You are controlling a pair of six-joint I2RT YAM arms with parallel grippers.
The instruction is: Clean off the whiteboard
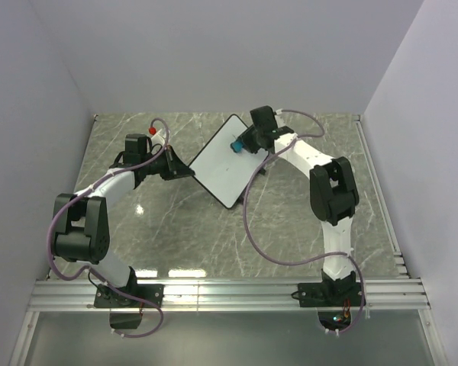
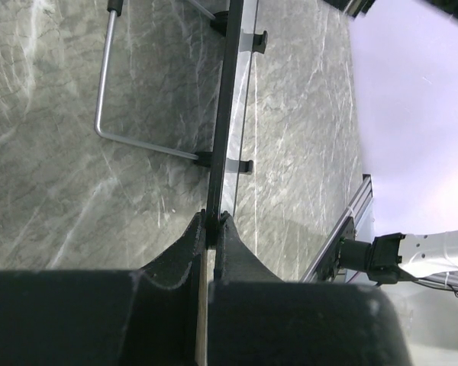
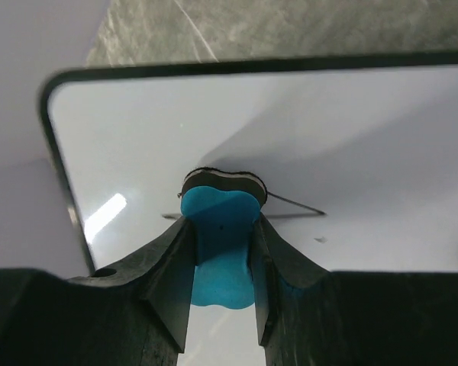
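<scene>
The dark stroke (image 3: 298, 203) shows past the eraser on both sides, so I should sweep my right gripper back toward the whiteboard's upper corner (image 1: 233, 120) and keep rubbing.
The whiteboard (image 1: 223, 162), white with a thin black frame, is held tilted above the marble table. My left gripper (image 1: 182, 171) is shut on its left edge; in the left wrist view the board shows edge-on (image 2: 227, 91) between my closed fingers (image 2: 212, 226). My right gripper (image 1: 243, 143) is shut on a small blue eraser (image 1: 234, 145) and presses its dark felt pad against the board face (image 3: 366, 137) near the upper corner. In the right wrist view the eraser (image 3: 220, 244) sits between my fingers, with a thin dark stroke (image 3: 294, 204) beside it.
A bent metal wire stand (image 2: 107, 114) hangs off the board's back. A red-capped marker (image 1: 153, 131) sits by the left arm. An aluminium rail (image 1: 229, 293) runs along the near edge; walls close the left, back and right.
</scene>
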